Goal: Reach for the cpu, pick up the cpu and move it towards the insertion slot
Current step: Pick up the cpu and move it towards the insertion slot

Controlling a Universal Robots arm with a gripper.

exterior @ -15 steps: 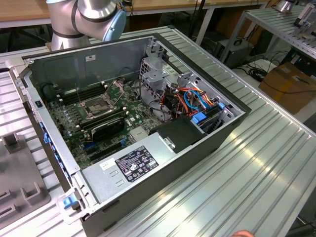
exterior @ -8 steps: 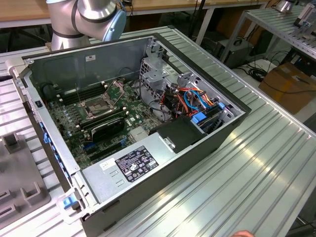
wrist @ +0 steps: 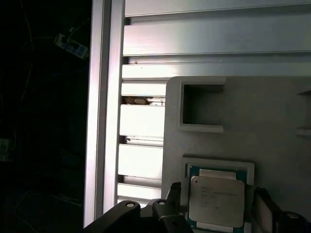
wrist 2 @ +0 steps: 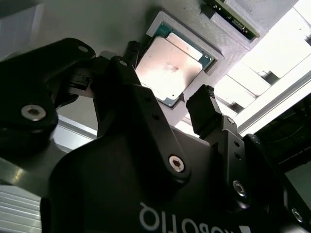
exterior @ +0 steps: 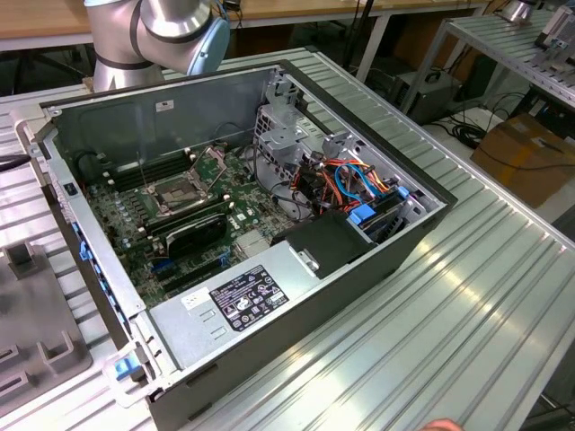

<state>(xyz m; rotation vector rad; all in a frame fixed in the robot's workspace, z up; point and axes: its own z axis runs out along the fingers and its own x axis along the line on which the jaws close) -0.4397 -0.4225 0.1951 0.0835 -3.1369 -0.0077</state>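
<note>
I expect the cpu [wrist: 216,200] to come free level when I lift, while the grey holder stays put, because the low rim [wrist: 218,163] leaves the cpu's top uncovered.
The cpu [wrist 2: 170,65] [wrist: 216,199], a pale silver square on a green rim, lies flat in a white-edged recess of a grey holder [wrist: 272,126]. In both wrist views my black gripper [wrist 2: 167,77] [wrist: 218,194] is open and straddles it. One finger [wrist 2: 130,51] stands just off one side and the other finger [wrist 2: 203,103] just off the opposite side, each with a small gap. The insertion slot [exterior: 180,193], a dark socket in a shiny metal frame, sits on the motherboard inside the open computer case [exterior: 359,269]. The arm's body [exterior: 153,36] is behind the case.
A second, empty recess [wrist: 201,109] lies beyond the cpu in the holder. The ribbed aluminium table's edge [wrist: 102,111] runs beside the holder. In the case are the power supply [exterior: 243,301] and blue and orange cables [exterior: 359,189]. A grey fixture [exterior: 36,332] lies at the exterior view's left.
</note>
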